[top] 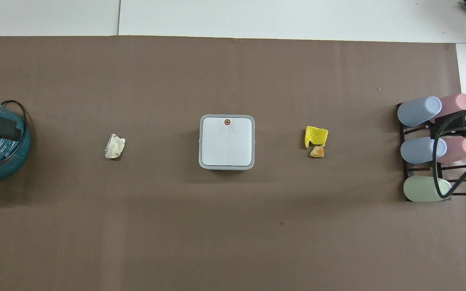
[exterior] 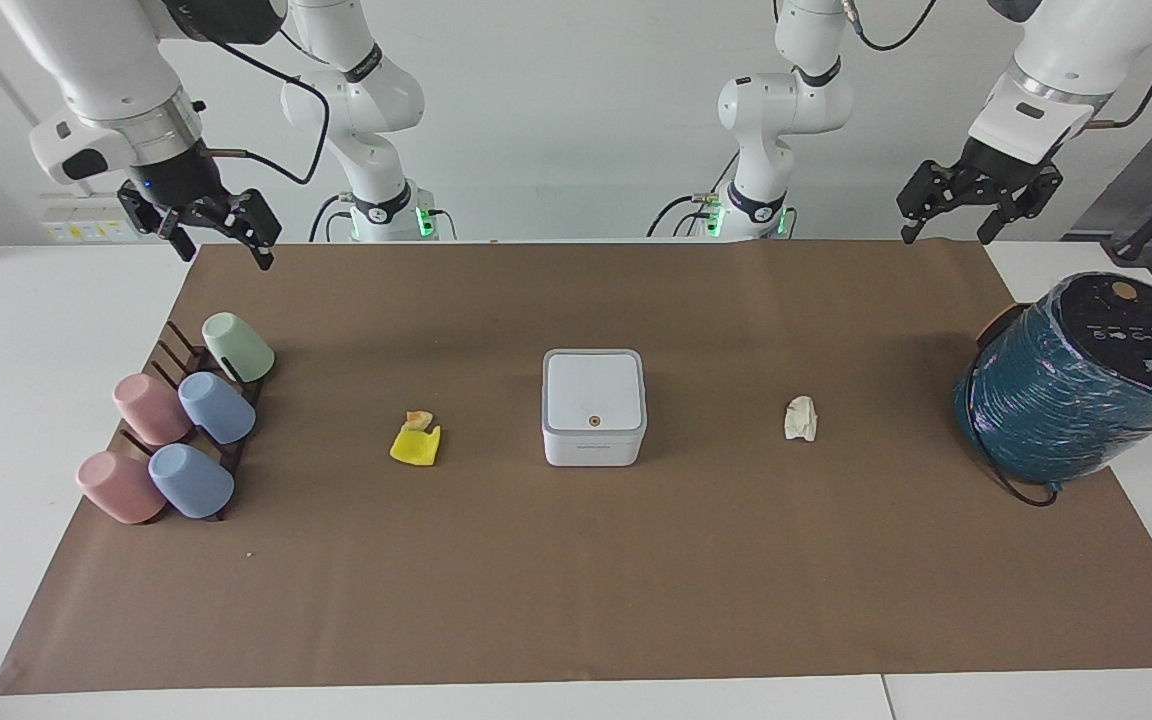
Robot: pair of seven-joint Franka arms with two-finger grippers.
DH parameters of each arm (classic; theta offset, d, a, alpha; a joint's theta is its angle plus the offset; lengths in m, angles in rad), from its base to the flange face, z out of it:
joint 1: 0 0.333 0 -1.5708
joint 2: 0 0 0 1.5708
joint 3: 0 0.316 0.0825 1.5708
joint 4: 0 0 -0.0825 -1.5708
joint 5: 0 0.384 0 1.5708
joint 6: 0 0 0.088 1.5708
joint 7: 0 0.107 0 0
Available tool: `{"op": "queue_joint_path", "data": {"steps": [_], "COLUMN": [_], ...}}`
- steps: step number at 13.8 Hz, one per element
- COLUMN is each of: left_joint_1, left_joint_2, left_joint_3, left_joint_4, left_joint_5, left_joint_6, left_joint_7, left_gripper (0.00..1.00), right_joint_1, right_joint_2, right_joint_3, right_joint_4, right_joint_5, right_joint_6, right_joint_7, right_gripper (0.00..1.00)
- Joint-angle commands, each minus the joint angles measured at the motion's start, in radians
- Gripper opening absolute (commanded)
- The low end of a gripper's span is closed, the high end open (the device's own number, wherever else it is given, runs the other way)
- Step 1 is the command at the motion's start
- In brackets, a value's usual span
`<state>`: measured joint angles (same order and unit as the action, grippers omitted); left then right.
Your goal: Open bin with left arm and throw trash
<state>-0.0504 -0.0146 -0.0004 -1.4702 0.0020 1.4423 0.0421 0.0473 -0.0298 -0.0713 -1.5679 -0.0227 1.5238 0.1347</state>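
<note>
My gripper will lift the yellow piece (top: 316,136) free and leave the tan-orange bit (top: 317,152) behind, because the bit just touches the yellow piece's edge.
The bin (exterior: 594,405) is a small white box with a grey rim in the middle of the brown sheet, its lid shut. Its orange-brown button (exterior: 593,421) sits at the lid's edge farther from the robots. The bin also shows in the overhead view (top: 227,141). A yellow piece (exterior: 417,444) and a tan-orange bit (exterior: 418,419) lie beside the bin toward the right arm's end. An off-white paper wad (exterior: 801,418) lies beside it toward the left arm's end. My left gripper (exterior: 946,232) and right gripper (exterior: 223,252) hang open and empty high over the teal cylinder and the cup rack.
A big teal wrapped cylinder (exterior: 1076,385) with a black cable stands at the left arm's end of the table. Several pastel cups (exterior: 181,420) lie on a dark rack at the right arm's end. The brown sheet (exterior: 576,600) covers the table.
</note>
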Motion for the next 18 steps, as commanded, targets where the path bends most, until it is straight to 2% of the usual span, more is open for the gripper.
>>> {"op": "queue_joint_path", "data": {"steps": [1,7,10,14,16,18], "left_joint_1": [-0.017,-0.019,-0.026,-0.152,-0.196,-0.256], "left_joint_2": [-0.007,-0.013,-0.015,-0.06,-0.061,-0.051], "left_joint_3": [0.014,0.013,0.005,0.003,0.003,0.003], "left_joint_4": [-0.002,-0.015,-0.033,-0.146,-0.166,-0.206], "left_joint_5": [-0.007,-0.007,-0.007,-0.007,-0.005,-0.005], "left_joint_6": [-0.02,-0.006,0.046,0.173,0.217,0.292], "left_joint_7": [0.012,-0.007,-0.03,-0.033,-0.038,-0.048], "left_gripper": [1.0,1.0,1.0,1.0,0.35,0.05], "right_joint_1": [-0.004,-0.004,-0.004,-0.013,-0.015,-0.012], "right_joint_2": [-0.007,-0.007,-0.007,-0.016,-0.041,-0.062], "right_joint_3": [0.007,0.007,0.007,0.005,0.005,0.005], "right_joint_4": [-0.004,-0.004,-0.004,-0.029,-0.107,-0.249], "right_joint_5": [-0.016,-0.016,-0.016,-0.005,0.006,0.05], "right_joint_6": [0.01,0.012,0.012,0.019,0.115,0.281], "right_joint_7": [0.016,0.016,0.013,0.005,-0.003,-0.042], "right_gripper": [1.0,1.0,1.0,1.0,1.0,1.0]}}
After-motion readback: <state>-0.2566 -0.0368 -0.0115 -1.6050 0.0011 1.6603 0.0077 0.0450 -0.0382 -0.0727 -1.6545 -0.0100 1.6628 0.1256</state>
